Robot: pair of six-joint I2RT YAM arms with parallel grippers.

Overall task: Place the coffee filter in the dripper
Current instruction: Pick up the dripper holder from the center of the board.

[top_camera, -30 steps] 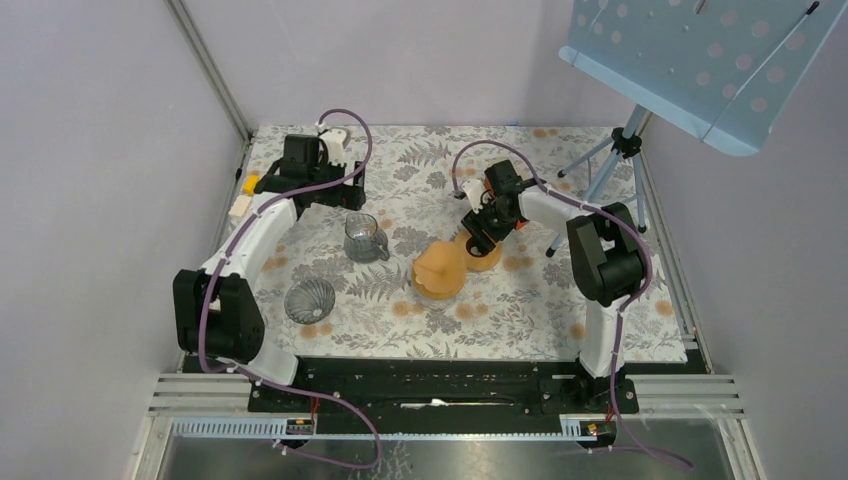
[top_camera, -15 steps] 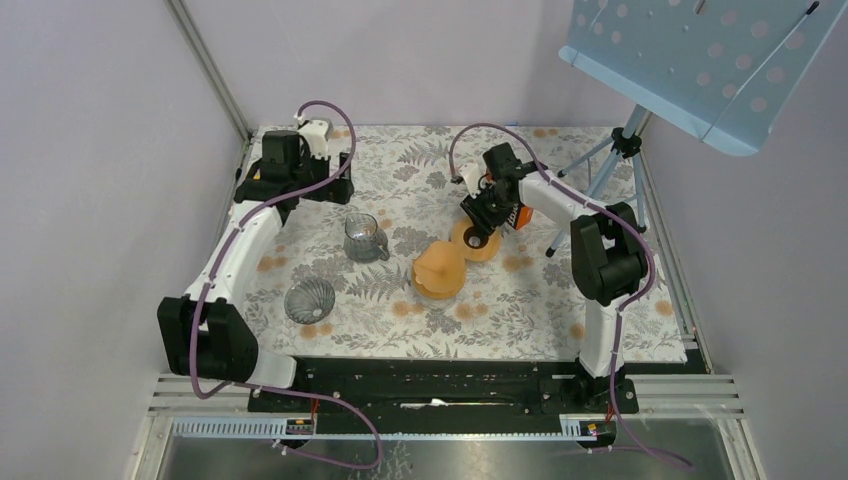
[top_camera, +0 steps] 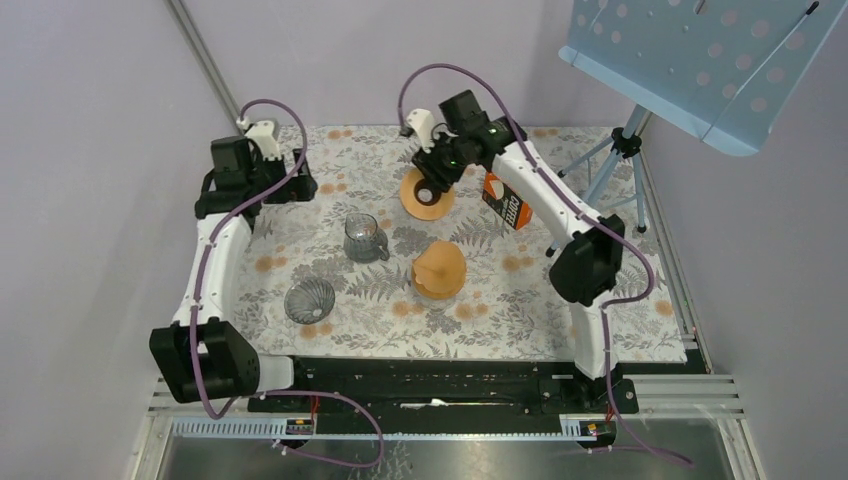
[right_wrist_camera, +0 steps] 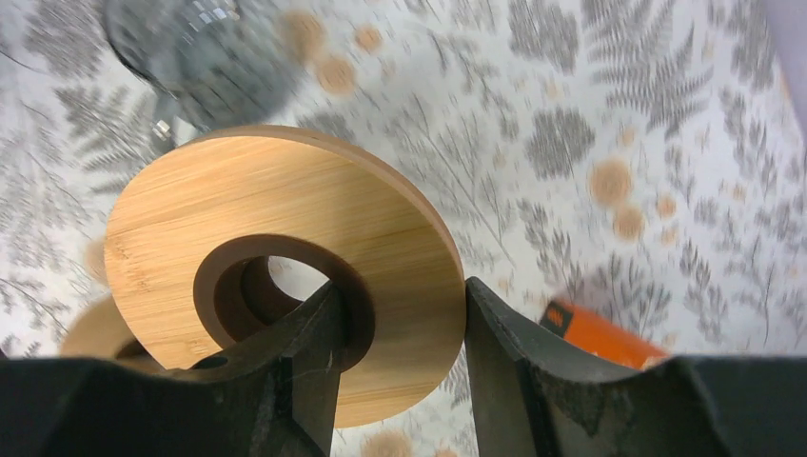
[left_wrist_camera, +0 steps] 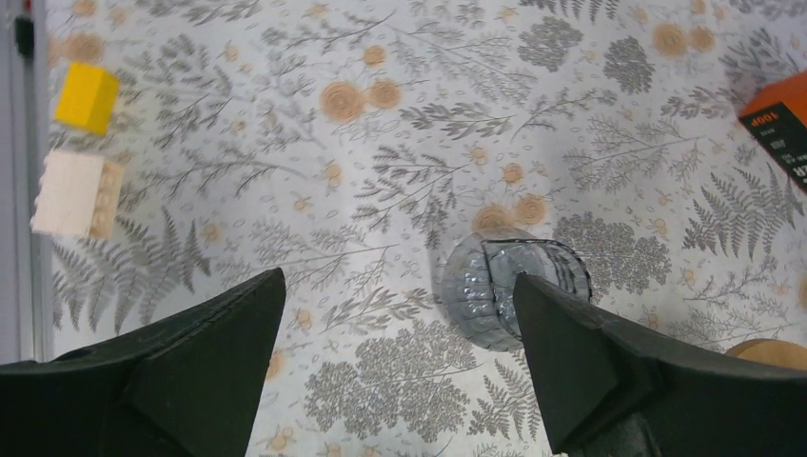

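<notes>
Next, my left gripper takes hold of the ring's free rim (top_camera: 407,192) first, because the glass jug (top_camera: 364,238) is standing toward my left gripper while my right gripper is holding the wooden ring.
The tan paper coffee filter (top_camera: 440,268) stands as a cone at mid-table; its edge shows in the right wrist view (right_wrist_camera: 90,333). The ribbed glass dripper (top_camera: 310,300) lies front left, apart from both arms. My right gripper (top_camera: 438,172) (right_wrist_camera: 400,295) hangs above the back of the table, shut on a wooden ring (top_camera: 427,195) (right_wrist_camera: 285,190), one finger through its hole and the other on its rim. My left gripper (top_camera: 295,185) (left_wrist_camera: 398,281) is open and empty at back left, above the mat.
A glass jug with a handle (top_camera: 365,238) (left_wrist_camera: 514,290) stands between the arms. An orange box (top_camera: 505,200) (right_wrist_camera: 595,333) lies under the right forearm. A yellow block (left_wrist_camera: 86,95) and a cream block (left_wrist_camera: 71,195) sit at the left edge. A tripod (top_camera: 610,160) stands back right.
My right gripper closed on the wooden ring beside the filter, lifted it and carried it back and left. The left arm drew back toward the left wall.
</notes>
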